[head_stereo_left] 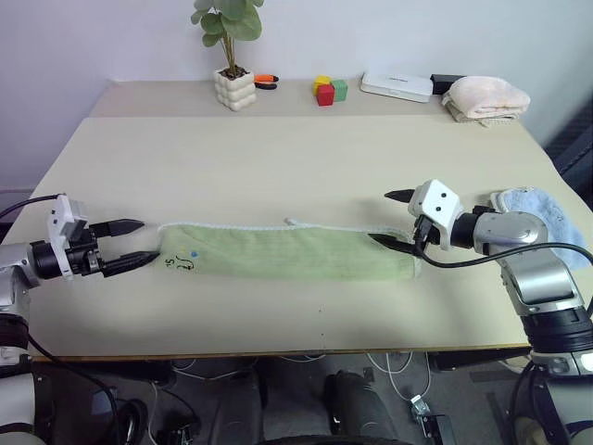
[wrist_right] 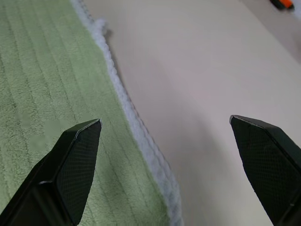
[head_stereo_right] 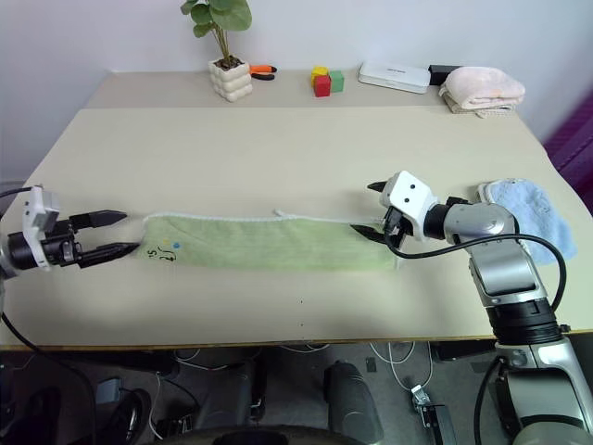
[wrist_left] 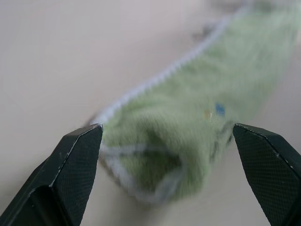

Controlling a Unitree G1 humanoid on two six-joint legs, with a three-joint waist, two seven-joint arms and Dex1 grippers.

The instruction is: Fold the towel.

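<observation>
I expect the light green towel (head_stereo_left: 292, 252) to go flat when I sweep along it, because the towel's end (wrist_left: 148, 167) by my left gripper is open in a raised fold.
The light green towel (head_stereo_left: 287, 252) lies on the table as a long narrow strip running left to right, with a pale hemmed edge along its far side and a small dark embroidered mark near its left end. My left gripper (head_stereo_left: 137, 243) stands open just off the towel's left end, pointing at it; in the left wrist view the towel's end (wrist_left: 178, 141) sits between the spread fingers. My right gripper (head_stereo_left: 394, 221) is open over the towel's right end, one finger low at the cloth, the other above. Nothing is held.
A light blue towel (head_stereo_left: 542, 209) lies at the table's right edge behind my right arm. At the back stand a potted plant (head_stereo_left: 233, 83), coloured blocks (head_stereo_left: 328, 90), a white box (head_stereo_left: 397, 86) and a folded peach towel (head_stereo_left: 485, 97). The table's front edge (head_stereo_left: 278, 354) runs close below the towel.
</observation>
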